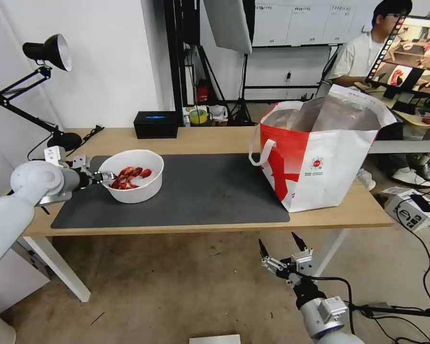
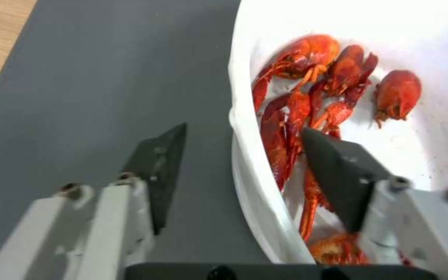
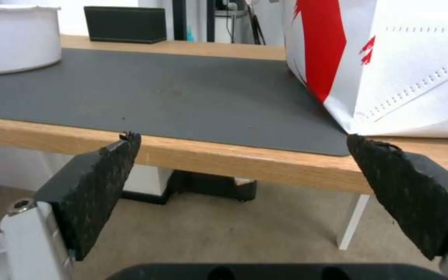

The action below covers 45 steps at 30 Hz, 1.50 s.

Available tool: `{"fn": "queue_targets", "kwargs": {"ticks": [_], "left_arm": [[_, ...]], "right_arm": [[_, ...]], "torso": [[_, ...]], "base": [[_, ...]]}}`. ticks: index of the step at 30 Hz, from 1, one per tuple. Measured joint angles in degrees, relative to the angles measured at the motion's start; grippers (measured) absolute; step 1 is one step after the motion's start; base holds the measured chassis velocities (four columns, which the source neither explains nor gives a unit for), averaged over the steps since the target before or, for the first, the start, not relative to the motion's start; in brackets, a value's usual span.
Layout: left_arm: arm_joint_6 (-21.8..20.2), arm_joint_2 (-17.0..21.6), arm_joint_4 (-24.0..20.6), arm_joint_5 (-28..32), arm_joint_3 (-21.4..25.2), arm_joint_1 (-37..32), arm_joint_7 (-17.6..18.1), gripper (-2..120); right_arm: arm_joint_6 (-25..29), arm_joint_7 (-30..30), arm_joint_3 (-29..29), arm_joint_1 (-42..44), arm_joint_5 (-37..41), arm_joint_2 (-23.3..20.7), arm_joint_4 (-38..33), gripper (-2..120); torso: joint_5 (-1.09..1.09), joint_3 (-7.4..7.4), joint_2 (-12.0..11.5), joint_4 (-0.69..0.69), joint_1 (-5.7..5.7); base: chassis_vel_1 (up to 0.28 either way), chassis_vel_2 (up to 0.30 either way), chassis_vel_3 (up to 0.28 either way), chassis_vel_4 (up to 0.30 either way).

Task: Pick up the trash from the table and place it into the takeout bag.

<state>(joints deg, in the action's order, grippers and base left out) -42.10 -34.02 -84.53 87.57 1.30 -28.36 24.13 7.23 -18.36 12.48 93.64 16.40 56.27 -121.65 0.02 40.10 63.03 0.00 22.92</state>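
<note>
The red shellfish scraps lie loose below the bowl's rim. I expect them to slide to the white bowl's low side but stay inside when I carry it.
The trash in view is a white round bowl with red shellfish scraps, standing on the left part of the dark grey mat on the table. My left gripper is open at the bowl's left rim. In the left wrist view the left gripper straddles the bowl rim, one finger outside over the mat and the other finger inside above the scraps. The takeout bag stands open at the table's right end. My right gripper hangs open below the table's front edge.
A black box sits at the back edge of the table, and a black desk lamp stands at the far left. From the right wrist, the right gripper faces the table edge, with the bag and bowl beyond.
</note>
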Motion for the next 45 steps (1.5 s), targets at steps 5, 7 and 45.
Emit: {"fn": "queue_targets", "kwargs": {"ticks": [5,7,45], "left_arm": [[0.24,-0.08,-0.08,-0.6,-1.09,0.53,-0.09,37],[0.25,-0.05,-0.15,-0.64,-1.31,0.64,-0.1,33],[3.17,-5.09,-9.94,7.18,-4.45,12.96,8.36,0]], "right_arm": [[0.0,0.0,0.0,0.0,0.0,0.0,0.0,100],[0.0,0.0,0.0,0.0,0.0,0.0,0.0,100],[0.0,0.0,0.0,-0.01,0.0,0.0,0.0,100]], "torso": [[0.0,0.0,0.0,0.01,0.0],[0.0,0.0,0.0,0.01,0.0],[-0.02,0.01,0.0,0.0,0.0]], "base": [[0.0,0.0,0.0,0.0],[0.0,0.0,0.0,0.0],[0.0,0.0,0.0,0.0]]}}
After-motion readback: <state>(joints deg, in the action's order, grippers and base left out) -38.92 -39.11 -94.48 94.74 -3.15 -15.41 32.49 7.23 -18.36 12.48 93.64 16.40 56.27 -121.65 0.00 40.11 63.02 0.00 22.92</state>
